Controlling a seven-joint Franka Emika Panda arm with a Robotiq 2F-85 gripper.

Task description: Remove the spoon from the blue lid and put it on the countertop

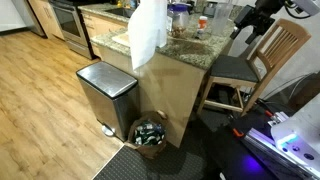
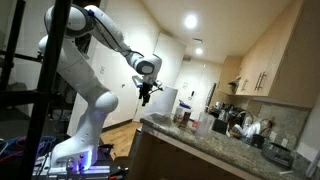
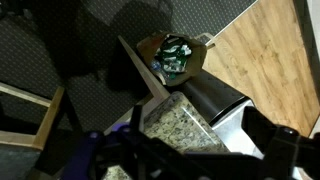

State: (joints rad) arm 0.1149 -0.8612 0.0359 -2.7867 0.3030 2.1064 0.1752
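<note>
I should go up and swing over the countertop to the blue lid (image 1: 180, 7) to get the spoon, because my gripper hangs off the countertop's end (image 3: 172, 112) and faces the floor.
The speckled granite countertop (image 1: 185, 50) carries several items, among them a jar with a small dark-blue lid (image 1: 178, 8) at its far side. I cannot make out the spoon in any view. My gripper (image 1: 243, 27) hangs in the air above and off the counter's end, near the wooden chair. It also shows in an exterior view (image 2: 146, 95), high above the counter edge (image 2: 185, 135). In the wrist view the two dark fingers (image 3: 195, 150) stand apart with nothing between them, and the counter corner (image 3: 180, 120) lies below.
A brushed-steel bin (image 1: 105, 85) stands against the counter side, also seen in the wrist view (image 3: 235, 100). A brown paper bag of rubbish (image 1: 150, 130) sits on the floor beside it. A white bag or towel (image 1: 150, 35) stands on the counter. A wooden chair (image 1: 255, 60) is near the gripper.
</note>
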